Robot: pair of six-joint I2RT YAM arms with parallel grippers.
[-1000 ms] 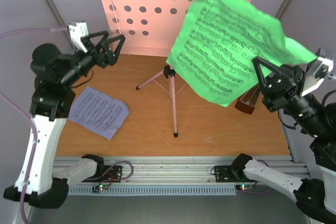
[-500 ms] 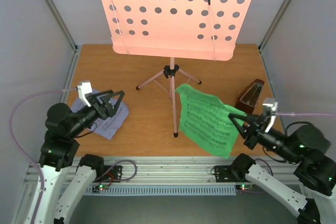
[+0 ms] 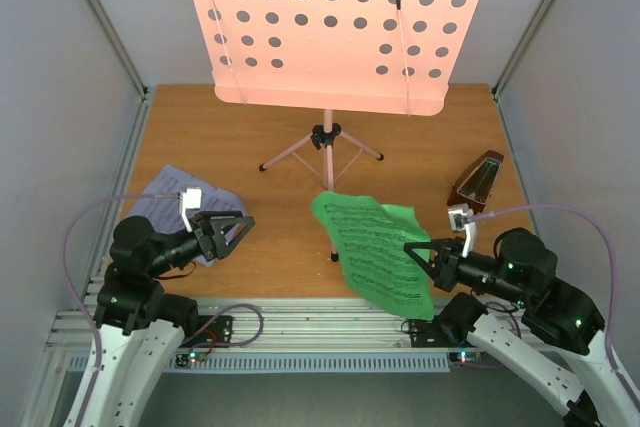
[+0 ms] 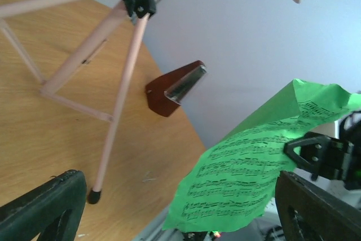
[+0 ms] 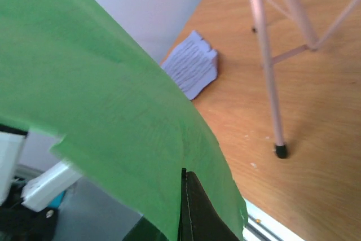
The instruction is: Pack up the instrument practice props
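Observation:
The green music sheet's loose edge [image 3: 329, 227] faces the left gripper's open fingers, so the left gripper should now go toward that edge [image 3: 333, 237] and close there.
The pink music stand [image 3: 330, 27] rises at the back on its tripod [image 3: 322, 137], with a bare perforated desk. My right gripper [image 3: 415, 252] is shut on the right edge of a green music sheet [image 3: 370, 252], which hangs over the table's front middle. In the right wrist view the green music sheet [image 5: 113, 111] covers only the left part of the frame, with the table and stand in view at the right. A pale printed sheet [image 3: 165, 192] lies on the left of the table. Over its near corner my left gripper [image 3: 240, 227] hovers open and empty. The reddish-brown metronome [image 3: 478, 179] stands at the right.
The wooden tabletop [image 3: 280, 247] is boxed in by grey walls on three sides. A metal rail [image 3: 320, 327] runs along its front edge. One tripod leg's foot [image 3: 334, 257] touches down close beside the hanging green sheet.
My right arm has carried the green sheet from high by the stand's desk down to the table's front. My left arm has dropped toward the front left, still open.

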